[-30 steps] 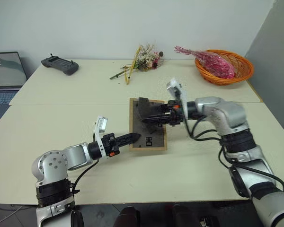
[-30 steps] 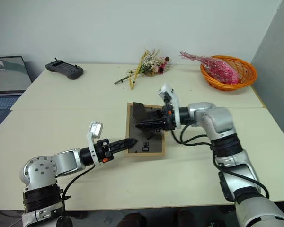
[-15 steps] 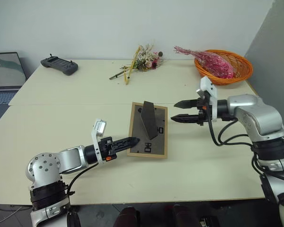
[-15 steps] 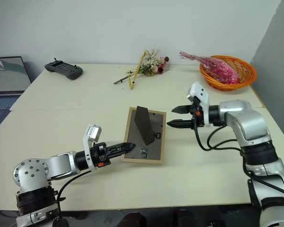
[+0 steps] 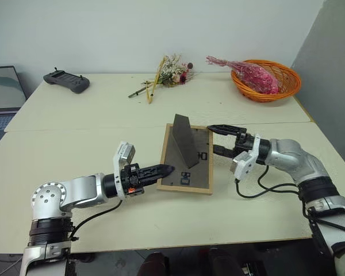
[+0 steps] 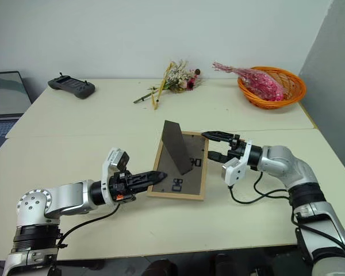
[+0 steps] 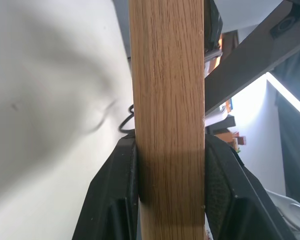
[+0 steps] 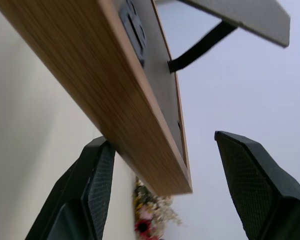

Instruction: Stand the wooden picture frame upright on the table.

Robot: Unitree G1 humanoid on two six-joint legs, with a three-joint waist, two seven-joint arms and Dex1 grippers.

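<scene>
The picture frame's edge [image 8: 122, 111] lies at a slant across my right gripper's open fingers, so I should turn my right gripper square and clamp that edge [image 5: 211, 140] before I turn the frame upright.
The wooden picture frame [image 5: 190, 168] is held picture side down above the middle of the table [image 5: 86, 118], its dark back panel facing up. Its fold-out stand [image 5: 184, 141] sticks up from the back. My left gripper [image 5: 164, 170] is shut on the frame's left edge near the front corner. In the left wrist view the light wood edge [image 7: 167, 100] is clamped between both fingers [image 7: 115, 200]. My right gripper [image 5: 213, 139] is open at the frame's right edge, one finger on each side of it with gaps. The right wrist view shows the wood edge [image 8: 105, 75] between the spread fingers [image 8: 97, 185].
A black handheld controller [image 5: 66, 80] lies at the far left. Dried flowers [image 5: 169, 72] lie at the far middle. An orange basket [image 5: 276, 92] holding pink flowers [image 5: 250, 72] stands far right. A laptop [image 5: 3, 92] sits beyond the table's left edge.
My right gripper let go of the stand, drew away to the right, then came back open to the frame's right edge. The stand now sticks up. My left gripper rolled, keeping its hold.
</scene>
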